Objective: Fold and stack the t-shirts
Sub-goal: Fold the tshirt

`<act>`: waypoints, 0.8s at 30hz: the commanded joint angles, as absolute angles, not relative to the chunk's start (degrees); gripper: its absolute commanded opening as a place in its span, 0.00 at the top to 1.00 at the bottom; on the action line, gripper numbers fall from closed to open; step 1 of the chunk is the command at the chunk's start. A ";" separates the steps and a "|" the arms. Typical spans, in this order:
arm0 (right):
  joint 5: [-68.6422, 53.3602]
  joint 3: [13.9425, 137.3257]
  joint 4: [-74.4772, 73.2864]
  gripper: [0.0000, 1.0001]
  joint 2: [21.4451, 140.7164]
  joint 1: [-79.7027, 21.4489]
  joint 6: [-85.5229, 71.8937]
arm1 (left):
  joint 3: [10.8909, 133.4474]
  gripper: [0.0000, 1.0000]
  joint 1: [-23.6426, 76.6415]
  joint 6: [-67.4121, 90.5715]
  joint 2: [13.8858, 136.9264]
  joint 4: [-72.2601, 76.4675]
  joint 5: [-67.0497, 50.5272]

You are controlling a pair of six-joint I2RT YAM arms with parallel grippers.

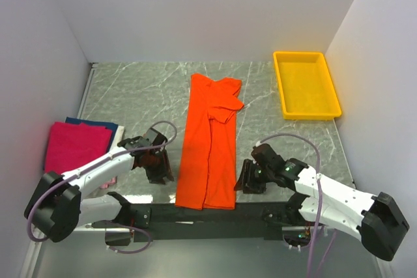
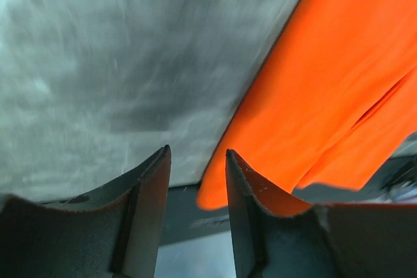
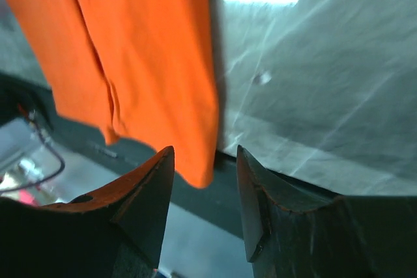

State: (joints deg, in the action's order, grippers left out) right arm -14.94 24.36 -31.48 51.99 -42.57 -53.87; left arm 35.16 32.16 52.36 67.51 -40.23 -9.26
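Note:
The orange t-shirt's hem [image 1: 219, 207] hangs over the front edge, in line with my right gripper's open fingers. I should keep moving closer until they straddle its corner [image 1: 231, 207].
The bright orange t-shirt [image 1: 211, 144] lies as a long narrow strip down the middle of the table, its sleeves folded in at the far end. My left gripper [image 1: 158, 167] is open and empty just left of its near hem; the hem corner [image 2: 215, 193] shows between my fingers. My right gripper [image 1: 251, 178] is open and empty just right of the hem, whose corner [image 3: 199, 161] hangs over the table's front edge. A folded magenta-pink t-shirt [image 1: 77, 146] lies on a dark blue one [image 1: 91, 123] and a pale one at the left.
A yellow plastic tray [image 1: 306, 85] stands at the back right. White walls close the table on the left, back and right. The black mounting bar [image 1: 202, 214] runs along the near edge under the hem.

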 commanded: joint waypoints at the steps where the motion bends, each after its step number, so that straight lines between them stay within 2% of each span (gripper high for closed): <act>1: -19.15 21.63 -26.81 0.50 51.24 -46.30 -60.11 | 34.19 0.55 34.36 53.44 65.31 -41.66 -12.91; 11: -20.04 17.67 -20.66 0.49 52.90 -52.29 -66.00 | 29.27 0.48 41.74 58.97 62.66 -40.70 -15.64; 17: -19.34 16.26 -17.58 0.50 55.37 -55.46 -69.17 | 28.13 0.49 44.29 60.29 63.55 -39.64 -16.61; 22: -18.28 14.86 -16.00 0.54 55.02 -56.51 -71.45 | 27.07 0.51 45.70 61.17 64.07 -37.45 -17.66; 24: -18.28 14.33 -14.68 0.59 55.37 -56.95 -72.33 | 26.98 0.51 46.32 61.17 64.94 -37.18 -17.58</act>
State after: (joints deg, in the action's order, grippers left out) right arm -19.51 15.57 -17.04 55.11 -55.96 -69.97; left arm 27.29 45.43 59.90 64.03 -39.40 -16.29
